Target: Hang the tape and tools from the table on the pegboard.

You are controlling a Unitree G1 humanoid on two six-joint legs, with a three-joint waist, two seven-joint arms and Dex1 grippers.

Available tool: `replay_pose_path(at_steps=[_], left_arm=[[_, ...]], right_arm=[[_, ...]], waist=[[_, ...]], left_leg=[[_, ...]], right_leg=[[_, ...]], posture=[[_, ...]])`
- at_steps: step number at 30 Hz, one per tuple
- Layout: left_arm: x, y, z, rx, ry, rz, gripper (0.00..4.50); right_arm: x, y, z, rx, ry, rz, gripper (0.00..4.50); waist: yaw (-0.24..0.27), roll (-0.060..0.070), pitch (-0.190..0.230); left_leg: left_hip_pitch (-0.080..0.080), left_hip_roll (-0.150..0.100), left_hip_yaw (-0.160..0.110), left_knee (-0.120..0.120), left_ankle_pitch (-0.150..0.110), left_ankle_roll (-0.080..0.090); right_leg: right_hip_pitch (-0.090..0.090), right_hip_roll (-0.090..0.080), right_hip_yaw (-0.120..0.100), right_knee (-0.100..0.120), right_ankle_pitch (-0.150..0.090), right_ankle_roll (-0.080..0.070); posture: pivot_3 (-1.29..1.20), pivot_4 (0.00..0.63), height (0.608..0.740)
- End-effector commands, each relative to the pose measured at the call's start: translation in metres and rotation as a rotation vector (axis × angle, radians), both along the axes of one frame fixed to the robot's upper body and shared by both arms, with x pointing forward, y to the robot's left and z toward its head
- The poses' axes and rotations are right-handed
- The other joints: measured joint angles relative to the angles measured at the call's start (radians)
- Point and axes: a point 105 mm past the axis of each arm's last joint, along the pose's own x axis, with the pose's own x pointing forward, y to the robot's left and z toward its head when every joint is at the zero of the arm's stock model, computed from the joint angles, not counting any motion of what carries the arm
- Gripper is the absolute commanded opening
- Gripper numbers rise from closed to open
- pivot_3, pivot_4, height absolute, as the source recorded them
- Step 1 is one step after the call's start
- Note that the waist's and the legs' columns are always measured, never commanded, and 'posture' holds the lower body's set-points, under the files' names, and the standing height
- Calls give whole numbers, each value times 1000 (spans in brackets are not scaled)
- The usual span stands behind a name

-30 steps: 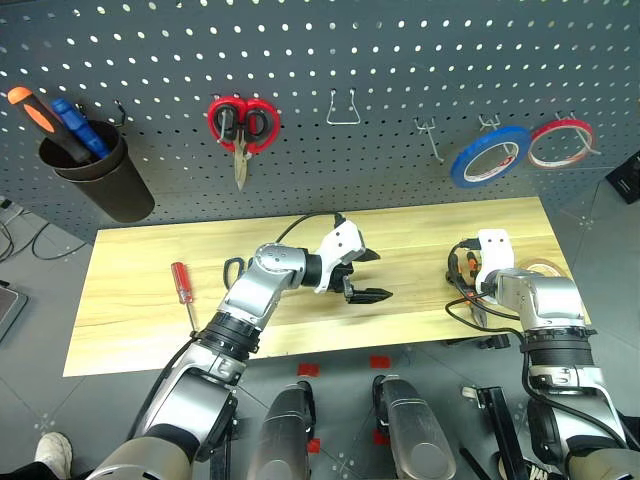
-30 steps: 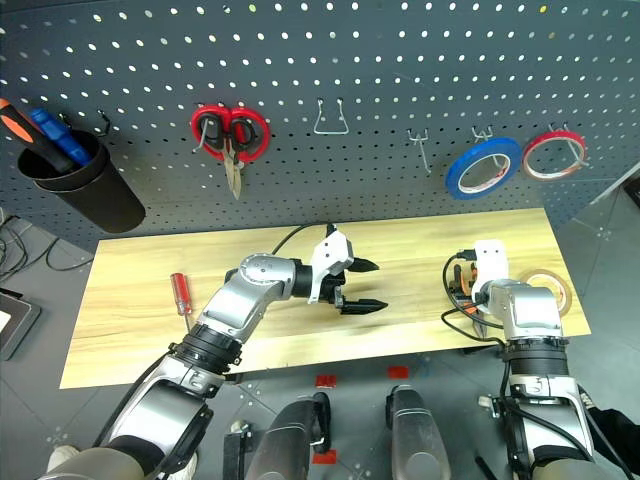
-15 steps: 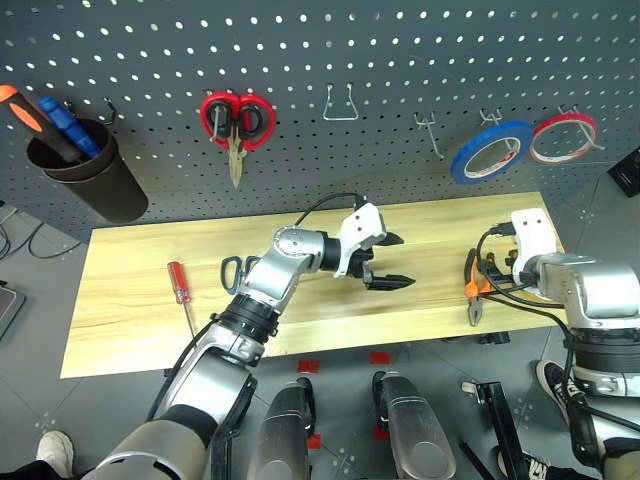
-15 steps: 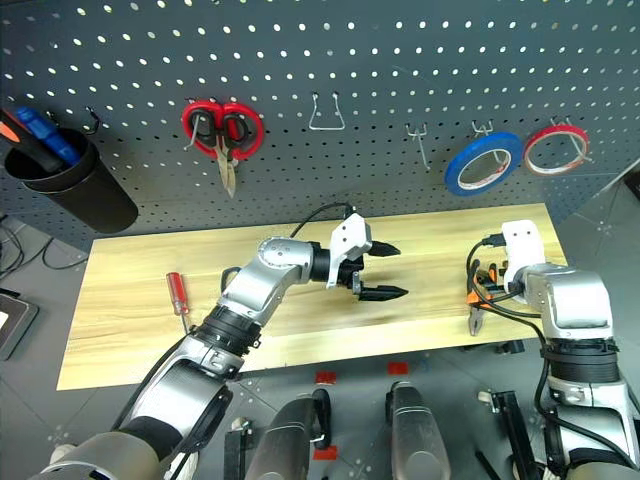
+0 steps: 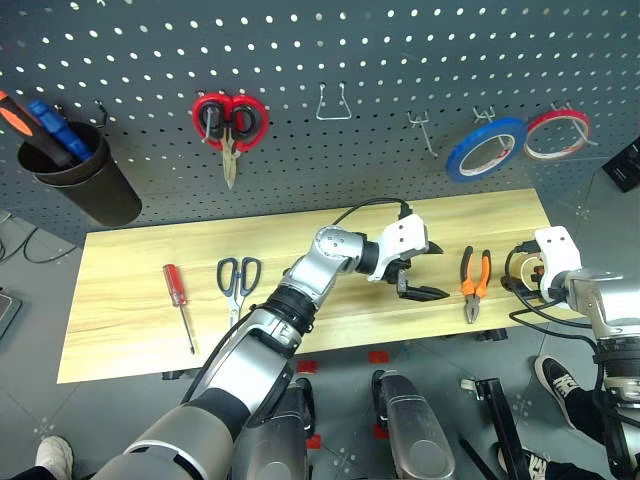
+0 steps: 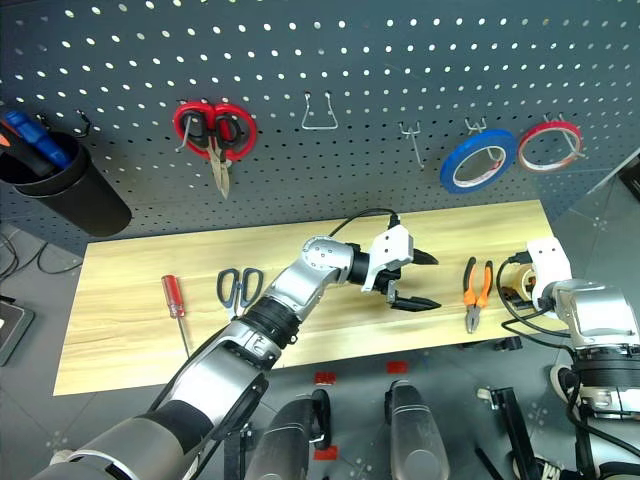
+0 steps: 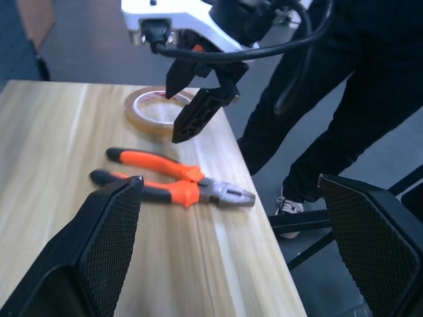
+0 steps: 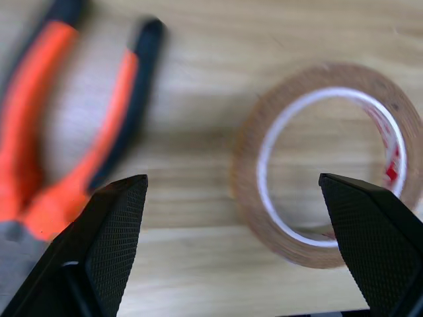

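I go on down until my right gripper's fingers are on both sides of the tape ring's rim point(image 8: 250, 173), then close them. They are now above the tan tape ring's hole point(image 8: 316, 158) and the wood outside it.
The pliers point(image 5: 473, 280) with orange-and-black arms lie flat near the right end of the table point(image 5: 130, 250). My left gripper point(image 5: 440, 270) hovers open just left of them, pointing right, with nothing between its fingers. At the table's right edge lies the tan tape point(image 7: 155, 111) ring, also in the right wrist view point(image 8: 248, 165). My right gripper point(image 7: 188, 99) hangs open over it, fingers pointing down, apart from it. The dark-looped scissors point(image 5: 238, 278) and the red-handled screwdriver point(image 5: 175, 285) lie on the left half. Behind the table stands the pegboard point(image 5: 350, 50).
On the pegboard hang red scissors point(image 5: 230, 118), a blue tape ring point(image 5: 487, 150) and a red-edged tape ring point(image 5: 558, 135). A wire hook point(image 5: 333, 103) and a small hook point(image 5: 420, 130) are bare. A black cup point(image 5: 80, 180) holds thick screwdrivers. A person's dark trousers point(image 7: 344, 99) stand beyond the table's right end.
Both arms have swung right. The left gripper went from mid-table to beside the pliers, uncovering the scissors. The right gripper left the pliers and now hangs over the tape.
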Motion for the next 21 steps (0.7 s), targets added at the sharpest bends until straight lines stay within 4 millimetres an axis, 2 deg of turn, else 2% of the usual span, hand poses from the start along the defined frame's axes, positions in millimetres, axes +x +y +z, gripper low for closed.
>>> replay_pose_path(at_steps=[1, 8, 16, 19, 21], left_arm=[[-4, -15, 7, -16, -60, -33, 4500], [1, -19, 12, -28, -67, -24, 4500], [6, -12, 12, -22, -58, -9, 4500], [6, -10, 12, -21, -57, -11, 4500], [7, -9, 12, -20, -58, -6, 4500]], right_arm=[[7, -10, 2, -26, -33, 22, 4441], [22, -6, -1, 4, -55, 49, 4441], [25, -3, -15, 103, -6, 21, 4441], [27, -2, -16, 131, -1, 8, 3876], [28, -1, -17, 141, 0, 3, 3245]], waist=[[-8, 0, 2], [-30, -4, 17], [-25, -5, 19], [-26, -5, 19], [-25, -5, 19]], left_leg=[[0, 0, 0, 0, 0, 0], [1, 1, 2, 0, 0, 1], [1, 1, 2, 0, 2, -2], [1, 1, 2, 1, 2, -2], [1, 1, 2, 1, 2, -2]], right_leg=[[0, 0, 0, 0, 0, 0], [0, 0, 1, 0, 0, 0], [1, -1, 1, 0, 1, 1], [1, -1, 1, -1, 1, 2], [1, -1, 1, -1, 1, 2]], posture=[[-297, 425, 740], [-294, 441, 740], [-274, 445, 740], [-274, 445, 740], [-265, 438, 740]])
